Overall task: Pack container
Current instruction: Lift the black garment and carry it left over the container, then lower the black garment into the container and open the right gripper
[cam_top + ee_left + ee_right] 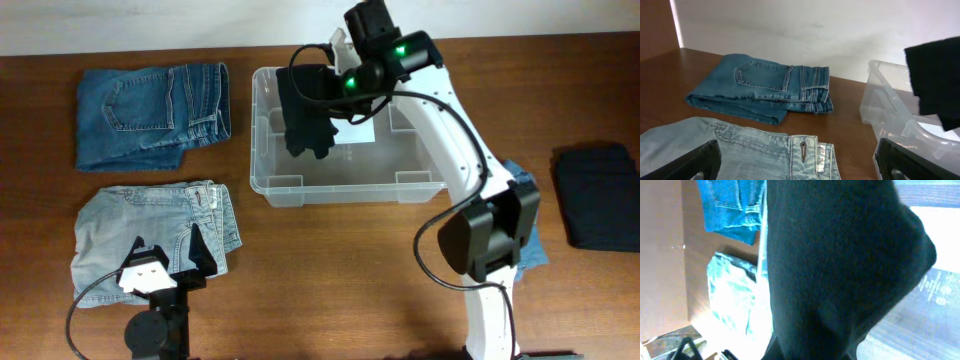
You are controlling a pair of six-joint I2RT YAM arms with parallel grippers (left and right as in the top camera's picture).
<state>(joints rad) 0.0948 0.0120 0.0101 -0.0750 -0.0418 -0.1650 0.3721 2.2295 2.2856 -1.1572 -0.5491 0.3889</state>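
My right gripper should keep lowering the black garment [307, 112] until it reaches the container's bottom [300, 168] and then let go, because the garment hangs inside the container's rim over the container's open bottom.
The clear plastic container [300, 186] stands at the table's middle back; its white base label [358, 130] shows. My right gripper [338, 80] is over the container's left half, shut on a black garment [306, 112] that hangs down into the bin. In the right wrist view the black garment [840, 265] fills the middle of the frame and hides the fingers. My left gripper [166, 246] is open and empty over folded light-blue jeans [150, 222] at the front left. In the left wrist view the container [890, 107] is at right with the black garment [935, 75] above it.
Folded darker blue jeans [150, 115] lie at the back left, also in the left wrist view [765, 87]. A dark folded garment [598, 195] lies at the far right. A blue garment [535, 245] lies partly under the right arm's elbow.
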